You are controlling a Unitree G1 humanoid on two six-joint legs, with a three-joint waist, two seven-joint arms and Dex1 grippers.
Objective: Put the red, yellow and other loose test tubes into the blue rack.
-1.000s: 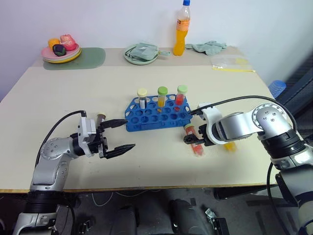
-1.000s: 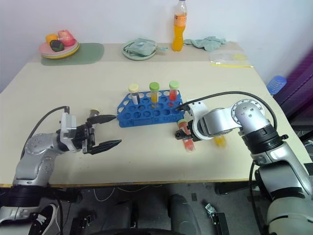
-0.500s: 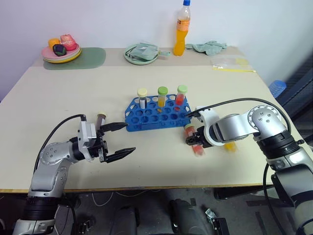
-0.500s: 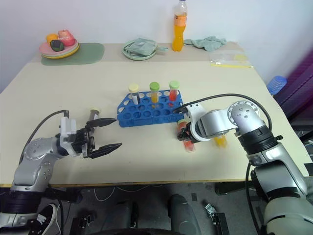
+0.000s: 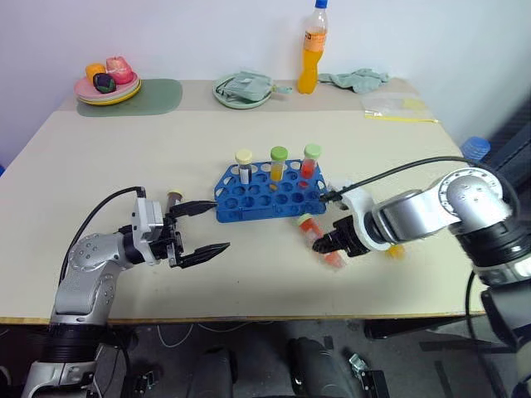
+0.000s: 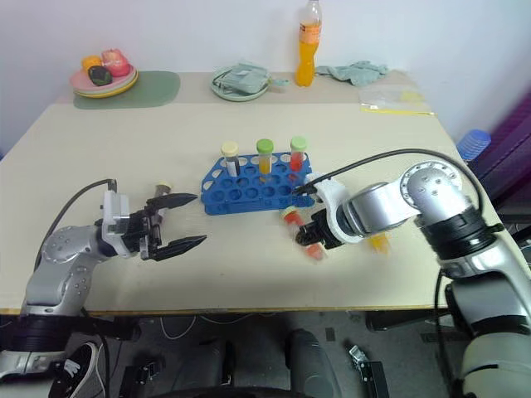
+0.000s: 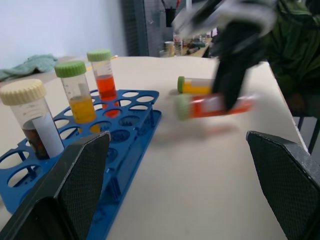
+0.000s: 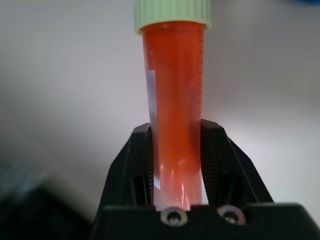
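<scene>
The red test tube (image 5: 310, 225) is tilted nearly flat in my right gripper, so I should turn it upright before I lower it into the blue rack's front corner hole (image 5: 313, 197).
The blue rack (image 5: 267, 197) sits mid-table with three capped tubes upright in its back row. My right gripper (image 5: 329, 245) is shut on the red test tube (image 8: 174, 95), which has a green cap and hangs tilted just above the table, in front of the rack's right end. The yellow test tube (image 7: 198, 85) lies on the table behind that arm (image 6: 378, 242). A further loose tube (image 5: 174, 200) with a cream cap rests by my left gripper (image 5: 222, 225). That gripper stands open and level, left of the rack, with nothing between its fingers.
Along the far edge are a plate of toy fruit (image 5: 105, 86) on a green mat (image 5: 145, 97), a plate with a cloth (image 5: 241, 89), an orange drink bottle (image 5: 310, 50), a green rag (image 5: 357, 80) and a plastic bag (image 5: 398, 107).
My right gripper has shut on the red tube, raised it off the table and drawn it back toward the table's front while the wrist turned. The left arm has stayed put.
</scene>
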